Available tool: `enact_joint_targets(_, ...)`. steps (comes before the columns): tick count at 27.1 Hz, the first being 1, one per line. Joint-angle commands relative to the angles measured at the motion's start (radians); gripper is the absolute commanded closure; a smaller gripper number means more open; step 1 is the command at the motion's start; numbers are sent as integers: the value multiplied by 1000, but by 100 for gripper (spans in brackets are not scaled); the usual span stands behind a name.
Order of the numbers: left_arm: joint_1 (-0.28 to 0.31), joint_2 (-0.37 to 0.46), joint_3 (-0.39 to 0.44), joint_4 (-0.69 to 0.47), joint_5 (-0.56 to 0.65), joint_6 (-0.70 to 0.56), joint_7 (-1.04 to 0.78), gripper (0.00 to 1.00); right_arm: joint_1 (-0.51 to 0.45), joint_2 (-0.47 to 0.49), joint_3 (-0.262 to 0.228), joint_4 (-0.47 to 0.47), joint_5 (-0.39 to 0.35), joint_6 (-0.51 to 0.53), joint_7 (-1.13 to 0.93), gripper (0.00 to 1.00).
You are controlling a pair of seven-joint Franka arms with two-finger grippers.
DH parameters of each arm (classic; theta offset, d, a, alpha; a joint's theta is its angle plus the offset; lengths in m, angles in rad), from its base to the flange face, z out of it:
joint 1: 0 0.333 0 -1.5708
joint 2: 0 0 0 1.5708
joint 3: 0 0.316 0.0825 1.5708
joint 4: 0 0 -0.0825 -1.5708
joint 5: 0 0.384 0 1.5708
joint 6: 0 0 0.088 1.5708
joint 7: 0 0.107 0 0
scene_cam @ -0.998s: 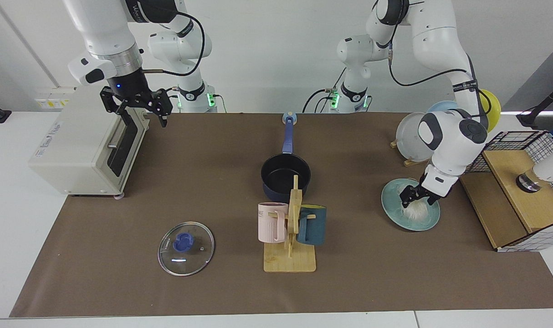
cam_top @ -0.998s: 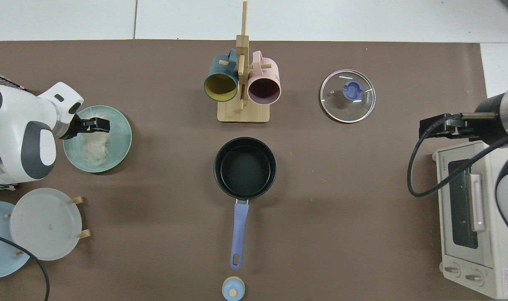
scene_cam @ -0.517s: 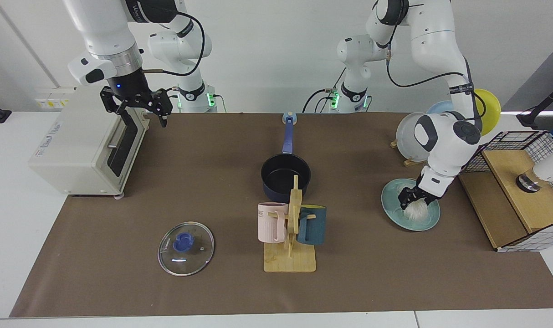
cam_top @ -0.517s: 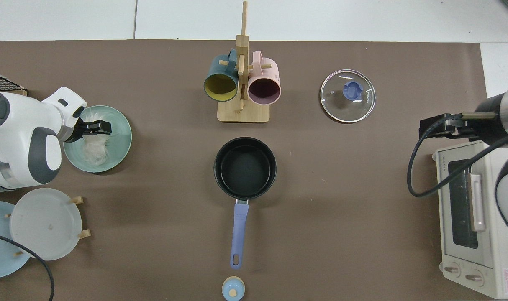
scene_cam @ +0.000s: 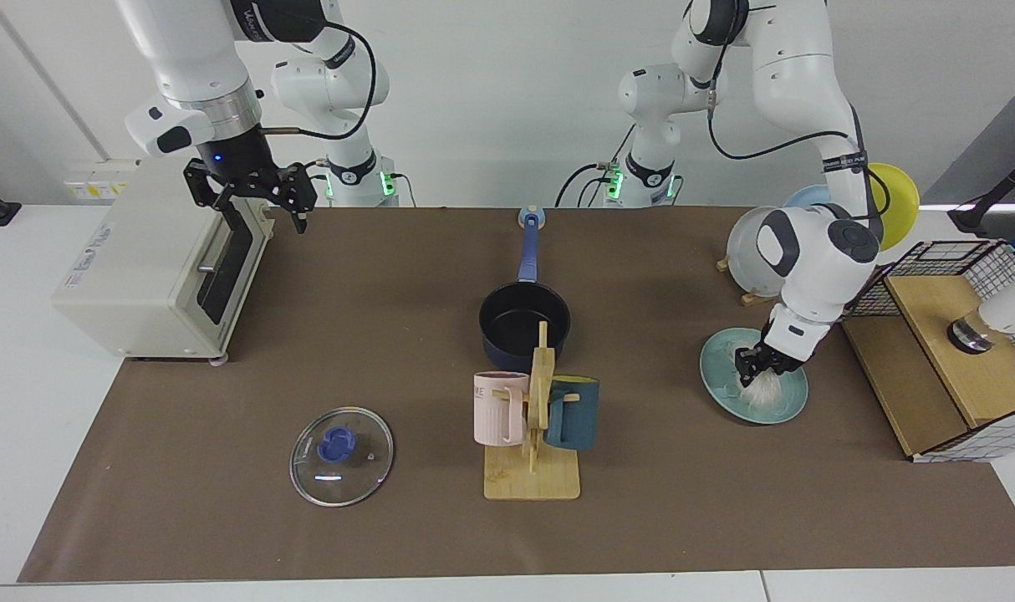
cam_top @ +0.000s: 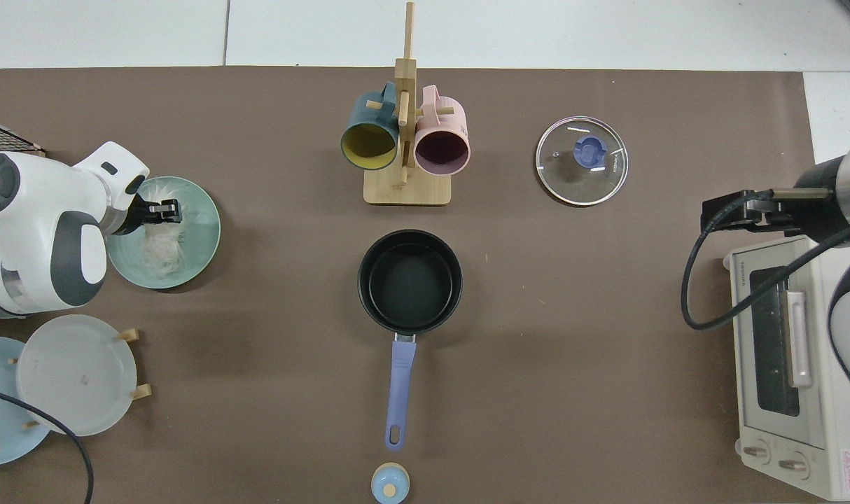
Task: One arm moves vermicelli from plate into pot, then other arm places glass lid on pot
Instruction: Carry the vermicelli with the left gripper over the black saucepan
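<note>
The glass lid (scene_cam: 341, 456) will settle flat on the navy pot's rim when I lower it, since the white vermicelli (scene_cam: 762, 390) bunches smaller than the pot's opening.
The teal plate (scene_cam: 719, 378) (cam_top: 204, 238) lies at the right side in the facing view, with the white vermicelli (scene_cam: 763, 387) (cam_top: 160, 246) on it. My left gripper (scene_cam: 758, 365) (cam_top: 164, 208) points down into the top of the tangle, its fingers drawn together on the threads. The navy pot (scene_cam: 524, 322) (cam_top: 409, 280) stands mid-table with nothing inside, its blue handle pointing toward the arm bases. The glass lid (scene_cam: 341, 456) (cam_top: 581, 160) rests flat on the mat, blue knob up. My right gripper (scene_cam: 257, 201) (cam_top: 729, 213) waits open above the toaster's corner.
A wooden mug rack (scene_cam: 533, 418) with a pink and a teal mug stands just in front of the pot. A white toaster oven (scene_cam: 156, 259) sits by the right arm. Upright plates in a rack (scene_cam: 758, 251) and a wire-and-wood box (scene_cam: 951, 351) flank the left arm.
The left gripper's fingers have drawn together on the vermicelli and its wrist has turned a little over the plate. The right arm has stayed still.
</note>
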Motion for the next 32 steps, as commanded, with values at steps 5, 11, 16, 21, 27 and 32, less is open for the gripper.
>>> enact_joint_targets(5, -13, -136, -51, 69, 5, -199, -18, 100, -16, -4, 7, -2, 18, 8, -30, 0)
enact_joint_targets(11, -13, -241, -119, 69, -3, -323, -120, 100, -16, -4, 7, -2, 18, 8, -30, 0)
enact_joint_targets(16, -13, -285, -244, 69, -11, -400, -276, 100, -16, -4, 7, -2, 18, 8, -30, 0)
enact_joint_targets(21, -13, -285, -385, 61, -18, -400, -457, 100, -2, -6, 12, -2, 18, 7, -30, 0)
enact_joint_targets(27, -13, -285, -475, 37, -153, -324, -490, 100, -10, -9, 12, -2, 16, 1, -31, 0)
enact_joint_targets(32, -26, -203, -537, 18, -150, -228, -542, 100, -10, -15, 7, -1, 15, -7, -39, 0)
